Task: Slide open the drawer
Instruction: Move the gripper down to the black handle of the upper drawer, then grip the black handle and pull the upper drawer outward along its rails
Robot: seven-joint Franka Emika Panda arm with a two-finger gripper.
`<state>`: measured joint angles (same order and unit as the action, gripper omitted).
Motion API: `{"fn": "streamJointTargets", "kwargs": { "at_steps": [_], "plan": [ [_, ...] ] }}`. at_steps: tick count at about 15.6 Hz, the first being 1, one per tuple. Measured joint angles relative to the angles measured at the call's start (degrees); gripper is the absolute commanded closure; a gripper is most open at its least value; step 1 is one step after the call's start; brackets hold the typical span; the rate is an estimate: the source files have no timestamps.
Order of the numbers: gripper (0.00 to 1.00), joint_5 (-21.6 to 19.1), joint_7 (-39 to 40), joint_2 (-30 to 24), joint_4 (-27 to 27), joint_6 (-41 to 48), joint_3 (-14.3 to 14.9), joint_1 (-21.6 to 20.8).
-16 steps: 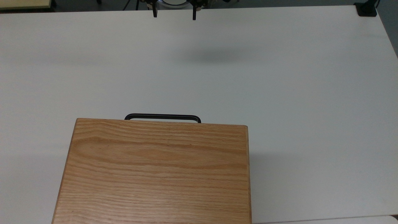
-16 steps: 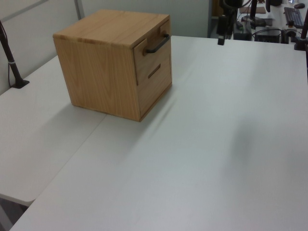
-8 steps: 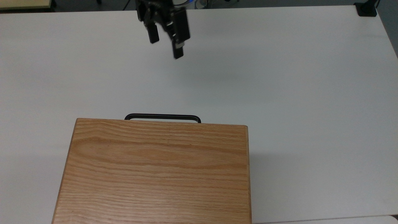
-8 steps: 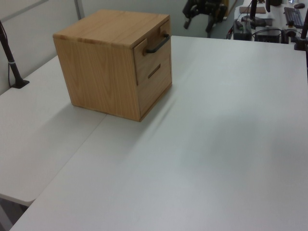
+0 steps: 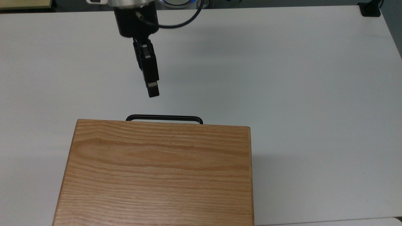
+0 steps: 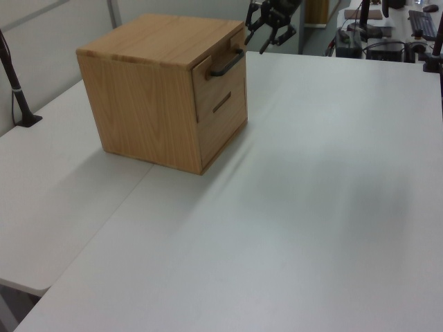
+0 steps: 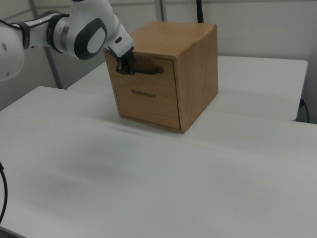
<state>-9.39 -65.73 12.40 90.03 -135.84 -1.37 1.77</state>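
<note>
I expect the upper drawer [image 6: 214, 81] to slide straight out alone when I pull the black handle, because the lower drawer has its own recessed slot pull [image 6: 222, 102].
An oak cabinet [image 5: 157, 175] stands on the white table [image 5: 298, 94]. Its upper drawer [image 6: 223, 77] is pushed in, and a thin black bar handle [image 5: 164, 118] sticks out from the front [image 7: 143, 74]. My gripper [image 5: 153, 92] hangs in the air a short way in front of the handle, nearer the handle's left end in the top view, without touching it. In the left view the gripper [image 6: 255, 45] is open with nothing between its fingers. In the right view the gripper [image 7: 124, 68] is level with the handle [image 7: 147, 71].
Below the top drawer is a second drawer with a recessed slot pull [image 6: 221, 104]. A black post [image 6: 17, 90] stands at the left view's left, and a black clamp [image 5: 370, 9] sits at the table's far corner. Desks with equipment [image 6: 387, 38] lie beyond the table.
The gripper has come from the table's far edge toward the cabinet and turned, so its fingers now stand one above the other near the handle. The drawer has not moved.
</note>
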Motion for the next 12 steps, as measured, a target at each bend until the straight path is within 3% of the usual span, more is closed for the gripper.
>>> {"fn": "streamJointTargets", "kwargs": {
  "at_steps": [6, 8, 12],
  "plan": [
    [0.56, 0.0, -2.3, 4.3, -1.9, -5.1, -0.6, -0.2],
    [0.68, 0.0, -2.3, 5.5, -2.7, -5.2, -0.7, -0.3],
    [0.76, 0.0, -2.4, 7.2, -4.0, -5.2, -0.7, -0.4]
  ]
}}
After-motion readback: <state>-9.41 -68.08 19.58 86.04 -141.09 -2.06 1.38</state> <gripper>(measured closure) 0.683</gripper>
